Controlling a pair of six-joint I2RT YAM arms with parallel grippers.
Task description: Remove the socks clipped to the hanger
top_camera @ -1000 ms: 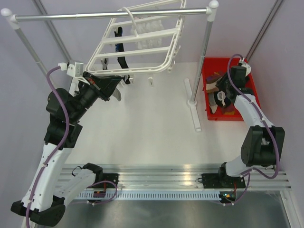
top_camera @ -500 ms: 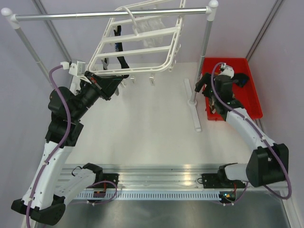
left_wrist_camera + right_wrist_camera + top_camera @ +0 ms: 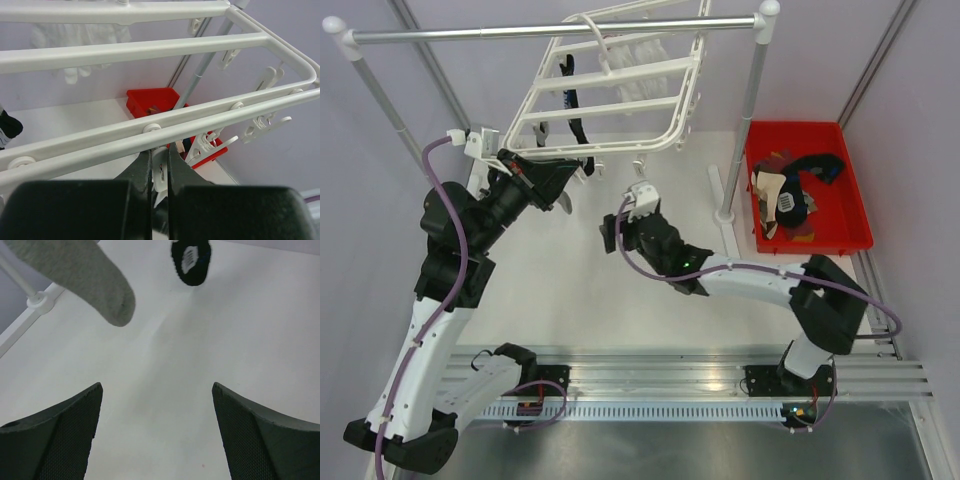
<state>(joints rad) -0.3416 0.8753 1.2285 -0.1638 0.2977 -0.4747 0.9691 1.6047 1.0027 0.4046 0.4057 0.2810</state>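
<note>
The white hanger (image 3: 632, 106) will swing around when I pull the grey sock, because a curved hook (image 3: 597, 38) holds the white hanger on the metal rail.
The white hanger (image 3: 620, 95) hangs tilted from the metal rail. Black-and-blue socks (image 3: 582, 132) and white gloves (image 3: 640, 60) are clipped under it. My left gripper (image 3: 565, 178) is at its near edge. In the left wrist view the gripper (image 3: 160, 152) is shut on a white clip (image 3: 161, 172) just under the hanger's bar (image 3: 125, 137). A grey sock (image 3: 564, 203) hangs just below that gripper. My right gripper (image 3: 625, 232) is low over the table centre. It is open and empty (image 3: 157, 405), facing the grey sock (image 3: 85, 275) and a black sock toe (image 3: 191, 260).
A red bin (image 3: 857, 215) at the right holds several removed socks (image 3: 785, 195). The silver rail (image 3: 520, 33) spans the back on two posts. The right post (image 3: 748, 120) and its white foot (image 3: 730, 235) stand between the bin and the table centre.
My right arm has swung left from the red bin to the table centre, its gripper empty. My left gripper has stayed at the hanger's near edge.
</note>
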